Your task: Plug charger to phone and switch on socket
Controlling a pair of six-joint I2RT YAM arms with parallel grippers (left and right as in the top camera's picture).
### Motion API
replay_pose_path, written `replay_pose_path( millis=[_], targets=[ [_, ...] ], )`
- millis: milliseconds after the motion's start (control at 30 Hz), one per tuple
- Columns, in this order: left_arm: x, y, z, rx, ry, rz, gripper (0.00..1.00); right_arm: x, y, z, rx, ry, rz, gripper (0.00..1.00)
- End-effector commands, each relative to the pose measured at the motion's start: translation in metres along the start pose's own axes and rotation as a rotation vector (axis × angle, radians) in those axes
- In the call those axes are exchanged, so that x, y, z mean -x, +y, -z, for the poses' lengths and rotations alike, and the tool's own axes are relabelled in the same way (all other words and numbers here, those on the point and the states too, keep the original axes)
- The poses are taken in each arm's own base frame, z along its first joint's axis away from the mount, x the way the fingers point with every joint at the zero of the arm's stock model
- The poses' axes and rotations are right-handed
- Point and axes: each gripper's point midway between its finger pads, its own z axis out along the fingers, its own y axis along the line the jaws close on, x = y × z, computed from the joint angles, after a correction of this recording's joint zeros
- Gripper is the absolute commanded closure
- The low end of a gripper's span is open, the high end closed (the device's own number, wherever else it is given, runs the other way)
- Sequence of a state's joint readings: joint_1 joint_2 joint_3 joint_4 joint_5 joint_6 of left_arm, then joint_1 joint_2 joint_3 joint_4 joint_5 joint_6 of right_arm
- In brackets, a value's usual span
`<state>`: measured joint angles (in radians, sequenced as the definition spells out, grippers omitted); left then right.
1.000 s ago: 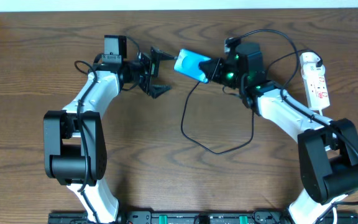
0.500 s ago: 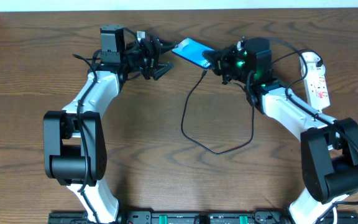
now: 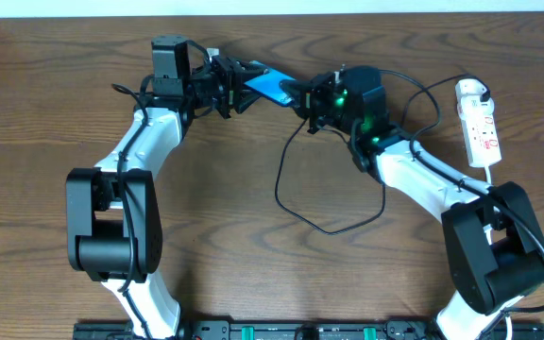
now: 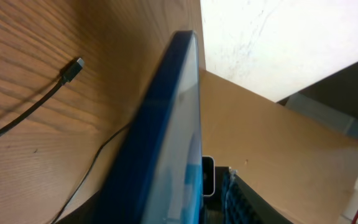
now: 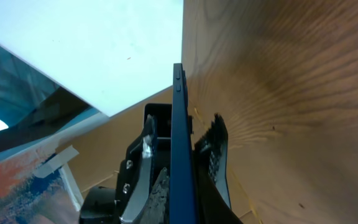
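Note:
I should close my left gripper on the phone's other end, because my right gripper holds the phone's end (image 3: 286,93) nearest the black plug and needs to be free for the plug (image 4: 73,70).
The phone (image 3: 270,88), its screen bright blue, hangs above the table at the back, between the two grippers. My right gripper (image 3: 302,97) is shut on its right end; in the right wrist view the phone (image 5: 179,137) stands edge-on between the fingers. My left gripper (image 3: 251,80) straddles the other end of the phone (image 4: 166,124), open, with a gap on the screen side. The charger cable (image 3: 291,189) loops across the table, its small black plug tip (image 4: 76,64) lying free on the wood. The socket (image 3: 481,127) lies at the far right.
The table's back edge (image 3: 272,13) runs close behind both grippers, with a pale surface beyond it. A white cord (image 3: 492,173) leaves the socket's near end beside the right arm. The cable loop lies between the two arms.
The right gripper has carried the phone up and to the left. The left gripper has swung back towards it, and its jaws have narrowed around the phone's end.

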<state>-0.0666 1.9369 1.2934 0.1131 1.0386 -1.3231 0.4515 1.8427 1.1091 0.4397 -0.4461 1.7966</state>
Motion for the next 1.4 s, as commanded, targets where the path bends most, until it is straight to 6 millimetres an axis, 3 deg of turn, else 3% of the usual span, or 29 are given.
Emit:
replay_pose_path(
  millis=[0, 467, 533, 833, 900, 1000, 1167, 1267, 1367],
  targets=[
    [-0.004, -0.012, 0.003, -0.013, -0.016, -0.007, 0.6, -0.006, 0.013, -0.003, 0.038, -0.015, -0.011, 0.99],
    [0.002, -0.011, 0.002, -0.006, -0.052, -0.007, 0.81, -0.005, 0.013, -0.003, 0.038, -0.023, -0.011, 0.99],
    [0.003, -0.011, 0.002, -0.005, -0.059, -0.007, 0.92, -0.005, 0.013, -0.003, 0.039, -0.023, -0.011, 0.98],
    [0.009, -0.01, 0.003, 0.001, -0.097, -0.009, 0.93, -0.005, 0.013, -0.003, 0.038, -0.023, -0.004, 0.87],
    [0.01, -0.01, 0.003, 0.003, -0.1, -0.038, 0.92, -0.004, 0.013, -0.003, 0.038, -0.025, 0.018, 0.8],
    [0.012, -0.01, 0.004, 0.006, -0.104, -0.133, 0.92, 0.002, 0.015, -0.001, 0.039, -0.04, 0.142, 0.59],
    [0.018, -0.011, 0.017, -0.003, -0.098, -0.307, 0.92, 0.038, 0.019, 0.013, 0.01, -0.114, 0.627, 0.16],
    [0.018, -0.013, 0.028, -0.029, -0.062, -0.365, 0.92, 0.057, 0.009, 0.021, -0.056, -0.121, 0.805, 0.08],
    [0.015, -0.016, 0.039, -0.065, -0.011, -0.395, 0.93, 0.076, -0.006, 0.03, -0.134, -0.133, 0.831, 0.07]
  ],
)
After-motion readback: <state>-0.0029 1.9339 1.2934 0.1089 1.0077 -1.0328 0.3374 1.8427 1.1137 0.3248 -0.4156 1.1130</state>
